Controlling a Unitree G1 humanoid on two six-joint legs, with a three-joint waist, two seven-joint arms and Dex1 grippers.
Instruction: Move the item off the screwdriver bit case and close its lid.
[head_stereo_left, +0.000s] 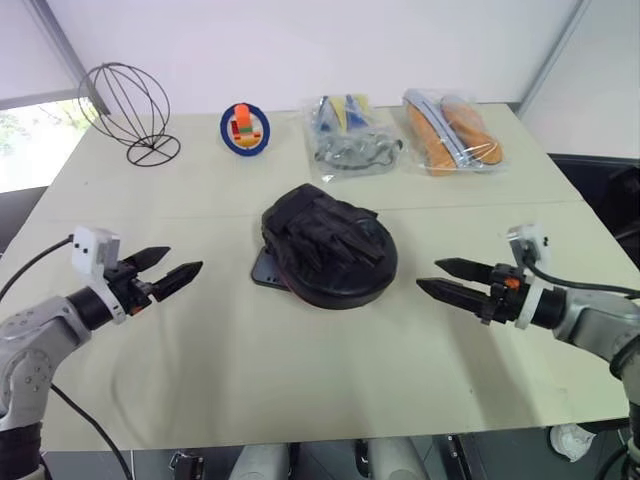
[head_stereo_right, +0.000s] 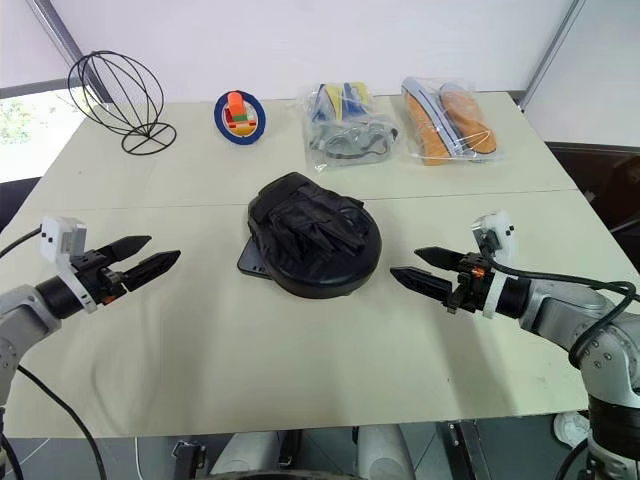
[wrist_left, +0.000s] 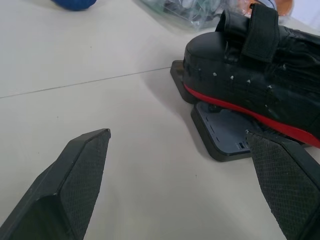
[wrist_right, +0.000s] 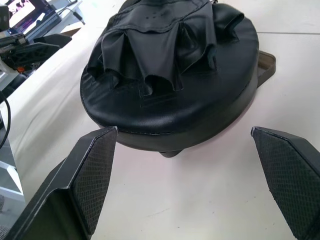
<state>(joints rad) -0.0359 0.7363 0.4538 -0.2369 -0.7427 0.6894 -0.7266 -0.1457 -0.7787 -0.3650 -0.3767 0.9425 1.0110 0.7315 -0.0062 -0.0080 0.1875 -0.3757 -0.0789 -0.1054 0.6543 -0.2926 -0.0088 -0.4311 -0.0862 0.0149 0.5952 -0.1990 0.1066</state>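
The brown rimmed corner is flat under the mitt. The lid will therefore stay open and drag the tray around when I pull its edge.
The item, a round black padded mitt with finger ridges and red trim, lies in the middle of the table on top of the screwdriver bit case. Only a dark corner of the case sticks out on the mitt's left; a grey tray edge shows under the mitt. I cannot make out the lid under the mitt. My left gripper hovers open to the left of the mitt, pointing at it. My right gripper hovers open to the mitt's right, pointing at it. Both hold nothing.
Along the table's far side stand a black wire globe, a blue ring toy and two clear bags of goods. Bare table lies in front of the mitt, between my grippers.
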